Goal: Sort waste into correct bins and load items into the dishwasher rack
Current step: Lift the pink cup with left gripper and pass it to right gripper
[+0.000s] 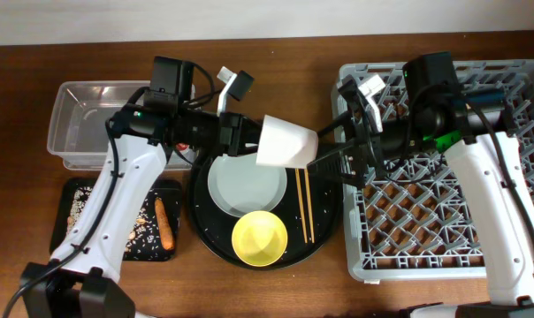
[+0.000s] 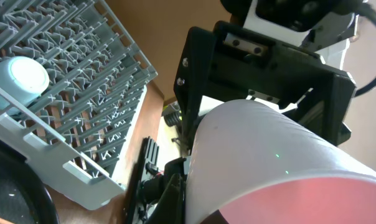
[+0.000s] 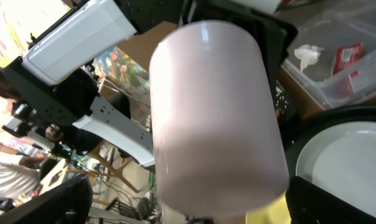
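Next, I take the cup's closed end (image 1: 310, 148) with my right gripper to put the cup in the dishwasher rack with its opening down, because my left gripper holds the pink cup's rim (image 1: 263, 141).
The pink cup (image 1: 285, 141) hangs on its side above the round black tray, between both arms. My left gripper (image 1: 252, 137) is shut on its rim end; the pink inside shows in the left wrist view (image 2: 312, 199). My right gripper (image 1: 331, 157) is open, one finger on each side of the cup's closed end (image 3: 213, 118), with a gap to each finger. The grey dishwasher rack (image 1: 444, 221) lies at the right and holds the light blue cup (image 2: 20, 78). The pale plate (image 1: 240, 190), yellow bowl (image 1: 260, 238) and wooden chopsticks (image 1: 304, 205) lie on the round tray.
The clear tub (image 1: 72, 132) at the back left holds the white tissue (image 3: 309, 56) and red wrapper (image 3: 347, 59). The shallow black tray (image 1: 68, 221) at the front left holds pale scraps and the orange carrot stick (image 1: 165, 223). The round black tray (image 1: 205, 230) sits mid-table.
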{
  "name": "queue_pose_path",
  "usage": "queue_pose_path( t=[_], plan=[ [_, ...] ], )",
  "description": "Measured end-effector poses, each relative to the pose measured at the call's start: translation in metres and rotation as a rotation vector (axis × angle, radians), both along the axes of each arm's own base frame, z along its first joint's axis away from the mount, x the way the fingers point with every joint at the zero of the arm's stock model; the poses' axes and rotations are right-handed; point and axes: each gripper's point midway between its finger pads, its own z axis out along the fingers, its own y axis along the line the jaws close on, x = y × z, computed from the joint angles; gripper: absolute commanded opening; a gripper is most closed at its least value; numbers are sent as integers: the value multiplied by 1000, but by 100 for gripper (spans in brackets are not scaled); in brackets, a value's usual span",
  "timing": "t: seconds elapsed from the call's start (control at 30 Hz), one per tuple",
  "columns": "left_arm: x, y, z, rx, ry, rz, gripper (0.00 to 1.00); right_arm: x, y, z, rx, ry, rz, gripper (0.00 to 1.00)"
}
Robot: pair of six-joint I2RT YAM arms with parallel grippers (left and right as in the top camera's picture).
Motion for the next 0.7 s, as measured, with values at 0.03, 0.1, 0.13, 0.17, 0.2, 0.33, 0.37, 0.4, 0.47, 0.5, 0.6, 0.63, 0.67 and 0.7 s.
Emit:
queue_pose_path(
  t=[0.03,0.1,0.13,0.17,0.2,0.33,0.37,0.4,0.47,0.5,0.6,0.63,0.67,0.7],
  plan=[
    [-2,-3,0,0,0,-9,0,0,2,1,4,-10,7,100],
    [-6,-7,0,3,-1,-23,0,-3,6,1,5,-22,24,90],
    [-6,-7,0,2,-1,-23,0,-3,6,1,4,-26,25,89],
    [-6,-7,0,2,-1,-23,0,-3,7,-1,-7,-30,26,88],
    [-6,-7,0,2,0,-23,0,-4,8,-4,-21,-31,30,88],
    [-8,-7,2,-13,3,-34,0,-6,16,-10,-61,-59,52,64],
    [-9,-7,3,-18,5,-38,0,-5,16,-11,-66,-66,50,64],
    [-9,-7,4,-22,4,-41,0,-4,16,-11,-68,-75,49,64],
    [-9,-7,4,-23,-2,-40,5,-2,16,-11,-66,-90,48,64],
    [-8,-7,4,-23,-3,-40,7,-1,16,-11,-65,-97,48,64],
    [-8,-10,0,6,-5,-31,16,6,18,-9,-58,-152,45,64],
    [-10,-12,-4,28,3,-28,16,8,18,-9,-60,-163,43,64],
    [-11,-14,-8,57,16,-19,17,8,18,-11,-67,-164,40,63],
    [-11,-14,-10,70,15,-12,20,9,18,-13,-72,-161,39,63]
  ],
)
